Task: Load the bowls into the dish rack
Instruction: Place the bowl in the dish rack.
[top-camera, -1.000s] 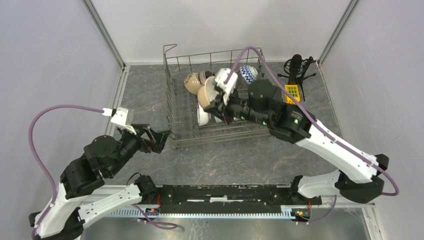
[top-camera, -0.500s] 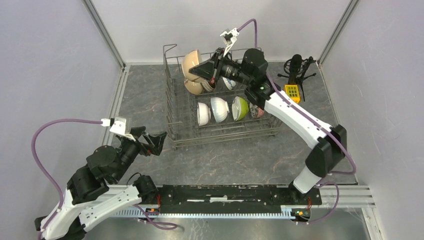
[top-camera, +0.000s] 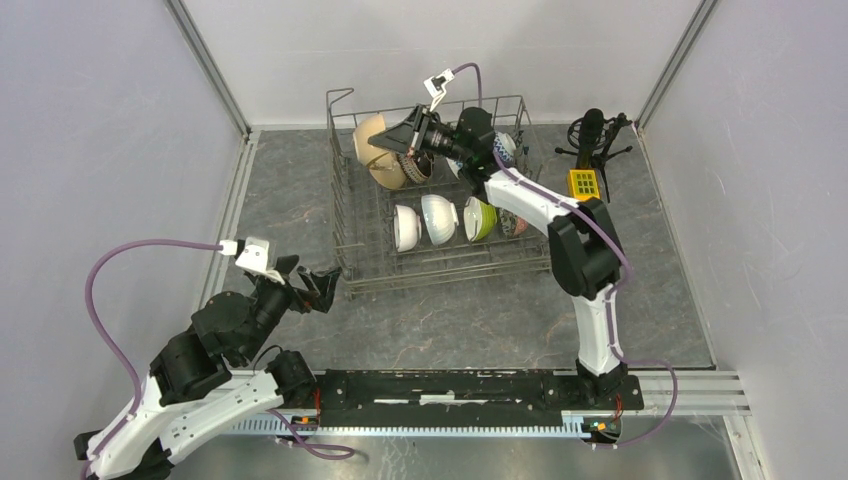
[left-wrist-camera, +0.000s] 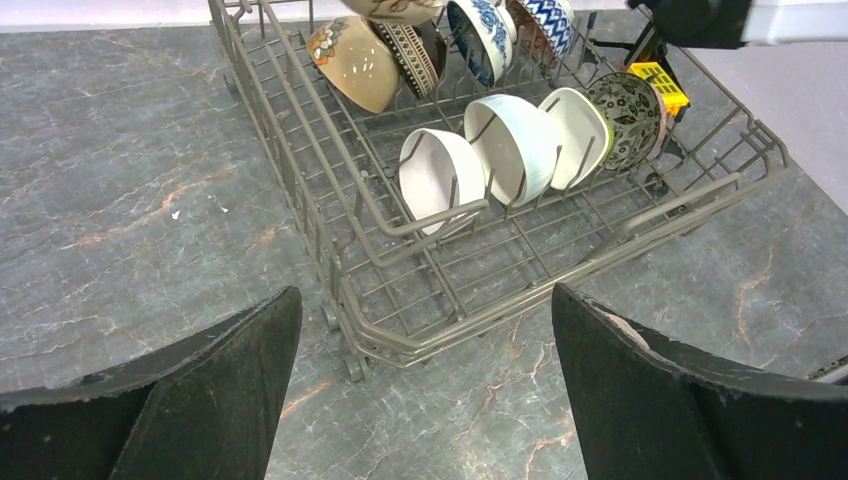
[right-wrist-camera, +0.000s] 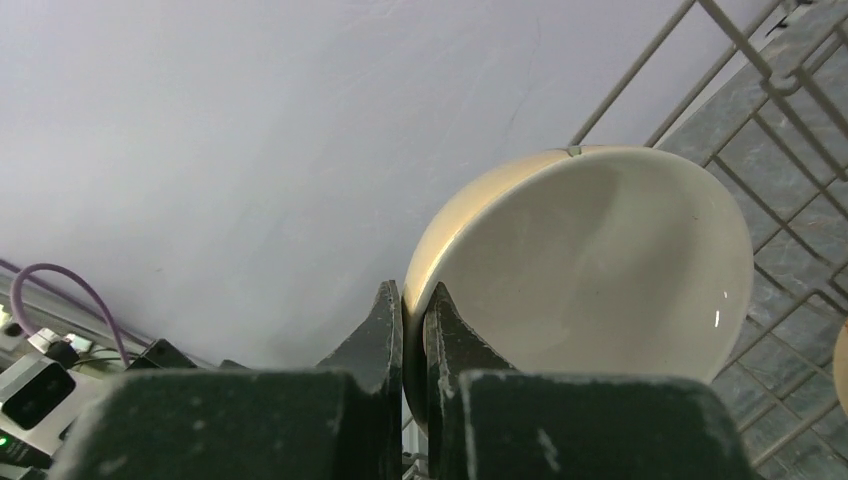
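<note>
The held tan bowl (top-camera: 368, 138) is on edge and the rack end (top-camera: 366, 210) beside the white bowl is open, so the robot's right gripper should now bring the tan bowl down there until wires hold it up.
The grey wire dish rack (top-camera: 345, 215) stands mid-table. My right gripper (top-camera: 383, 142) is shut on the rim of a tan bowl (top-camera: 368, 133) and holds it on edge above the rack's back left corner. The right wrist view shows one finger inside and one outside the bowl's (right-wrist-camera: 600, 260) rim at my right gripper (right-wrist-camera: 412, 295). The front row holds two white bowls (top-camera: 405, 227) (top-camera: 438, 218), a green one (top-camera: 480, 217) and a speckled one (top-camera: 512, 222). Tan (left-wrist-camera: 355, 60) and blue patterned (left-wrist-camera: 480, 30) bowls lean in the back row. My left gripper (top-camera: 310, 285) (left-wrist-camera: 425, 295) is open, near the rack's front left corner.
A black microphone on a tripod (top-camera: 595, 135) and a small yellow box (top-camera: 584, 184) stand right of the rack. Grey walls enclose the table on three sides. The rack's raised handle (top-camera: 338, 97) rises at its back left corner.
My right arm has carried the tan bowl down and back from over the rack's middle to its back left corner. My left arm has shifted slightly, still open.
</note>
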